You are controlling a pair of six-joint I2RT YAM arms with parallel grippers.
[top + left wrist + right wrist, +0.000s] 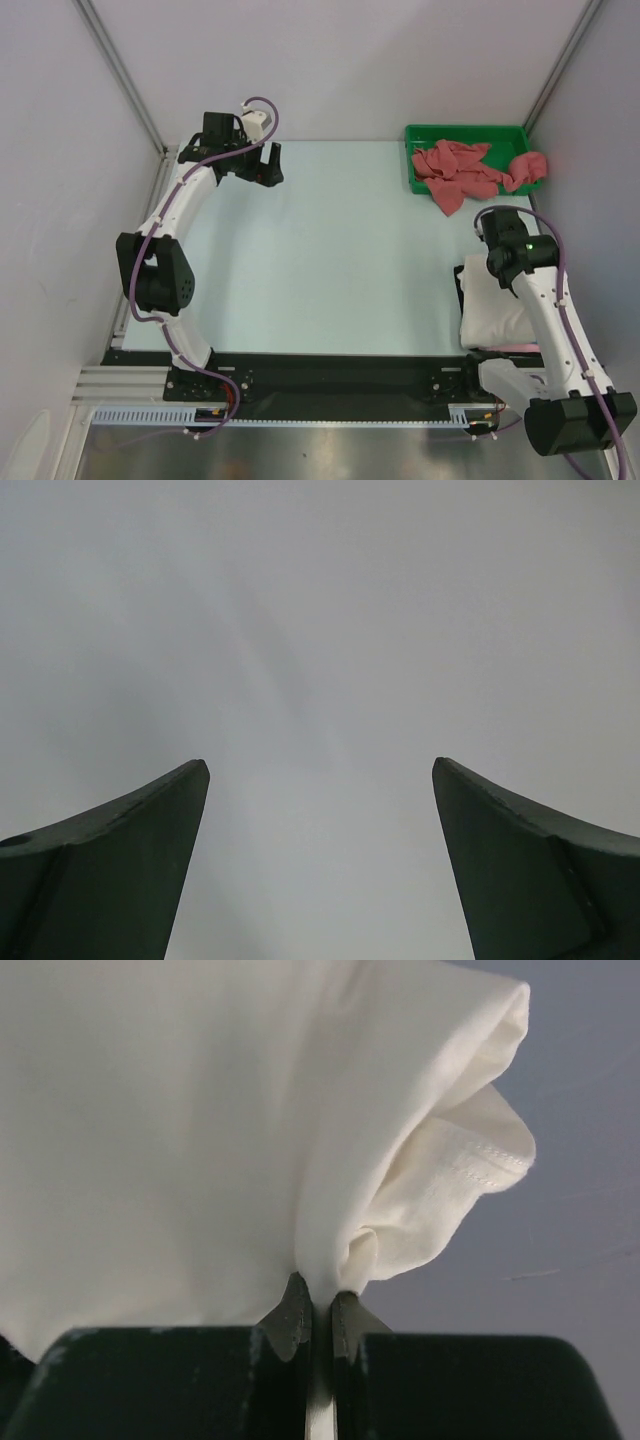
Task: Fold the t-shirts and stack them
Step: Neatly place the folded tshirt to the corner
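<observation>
The white t-shirt's near part (490,326) is lying over the pink edge. I should go on lowering the held fold with my right gripper until it rests on the pile (500,298) before I let go.
A white t-shirt (490,312) lies bunched at the right side of the table under my right arm; a pink edge (522,347) shows beneath it. My right gripper (318,1295) is shut on a fold of the white t-shirt (200,1130), with a hemmed sleeve hanging to its right. A dusty red t-shirt (462,172) lies crumpled in and over the front of the green tray (420,135) at the back right. My left gripper (268,166) is open and empty at the back left; in the left wrist view (320,770) only bare surface shows between its fingers.
Grey walls with metal posts close in the table on the left, back and right. A black rail with the arm bases runs along the near edge. My right arm covers part of the white shirt.
</observation>
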